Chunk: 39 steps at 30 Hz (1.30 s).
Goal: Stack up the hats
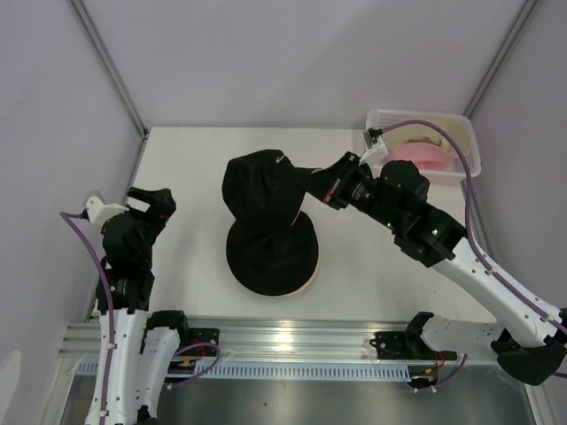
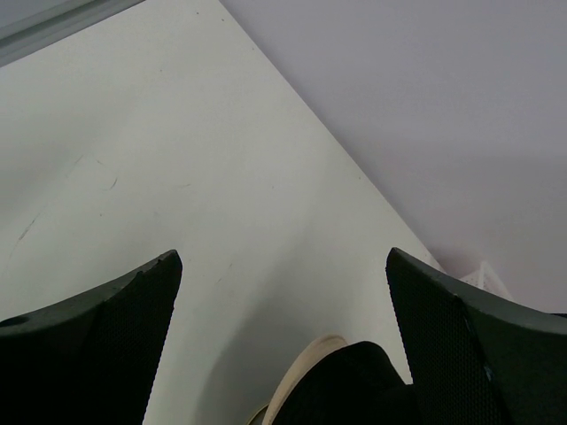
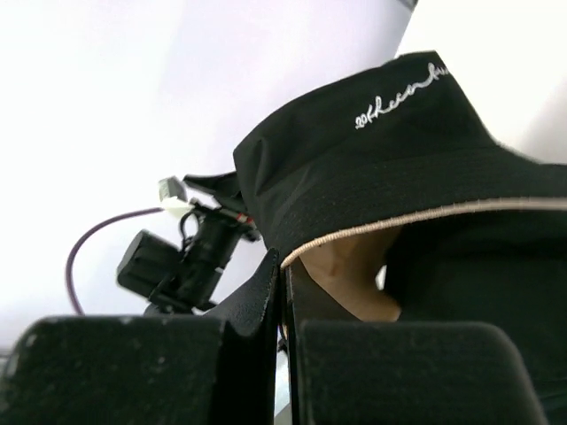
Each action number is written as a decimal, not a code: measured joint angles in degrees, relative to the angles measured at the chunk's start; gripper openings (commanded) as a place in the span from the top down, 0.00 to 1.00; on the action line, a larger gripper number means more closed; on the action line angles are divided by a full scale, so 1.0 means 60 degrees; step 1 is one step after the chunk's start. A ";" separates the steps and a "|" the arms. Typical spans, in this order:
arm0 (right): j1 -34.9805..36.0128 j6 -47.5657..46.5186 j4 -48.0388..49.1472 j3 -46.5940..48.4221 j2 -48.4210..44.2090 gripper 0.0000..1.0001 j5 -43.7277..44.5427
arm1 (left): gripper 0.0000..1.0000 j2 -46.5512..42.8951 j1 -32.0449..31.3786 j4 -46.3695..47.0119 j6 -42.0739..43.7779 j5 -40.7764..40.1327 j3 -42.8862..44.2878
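Observation:
The bucket hat hangs tilted behind the stack, so my right gripper should lower it over the stack before my left gripper takes the free side of the bucket hat's brim.
My right gripper is shut on the brim of a black bucket hat and holds it tilted over the stack at the table's middle. In the right wrist view the gripper pinches the hat's tan-trimmed brim. Below it lies a second black hat on a tan hat, of which only the rim shows. My left gripper is open and empty at the left. In its wrist view the gripper frames the tan rim and the black hat. A pink hat lies in the basket.
A white lattice basket stands at the back right corner with the pink hat and a pale tan thing inside. Grey tent walls close the table at the back and sides. The left arm shows behind the held hat in the right wrist view.

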 measured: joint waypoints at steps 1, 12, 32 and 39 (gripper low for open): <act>0.0157 0.0015 -0.0022 0.0051 0.0000 1.00 0.0080 | 0.01 -0.0015 -0.0007 0.0011 0.0000 0.0004 -0.0036; 0.2127 0.0780 -0.0120 -0.1497 -0.0157 1.00 0.1457 | 0.00 -0.0331 -0.0200 0.0255 -0.0007 0.0182 -0.0379; 0.3144 -0.0495 -0.0266 -0.3479 -0.2473 1.00 0.5472 | 0.00 -0.0758 -0.0732 0.0295 0.0160 0.0423 -0.0426; 0.0291 -0.0495 -0.0397 -0.3384 -0.2044 1.00 0.4244 | 0.00 -0.0372 -0.0739 0.0353 0.0313 0.0798 -0.0426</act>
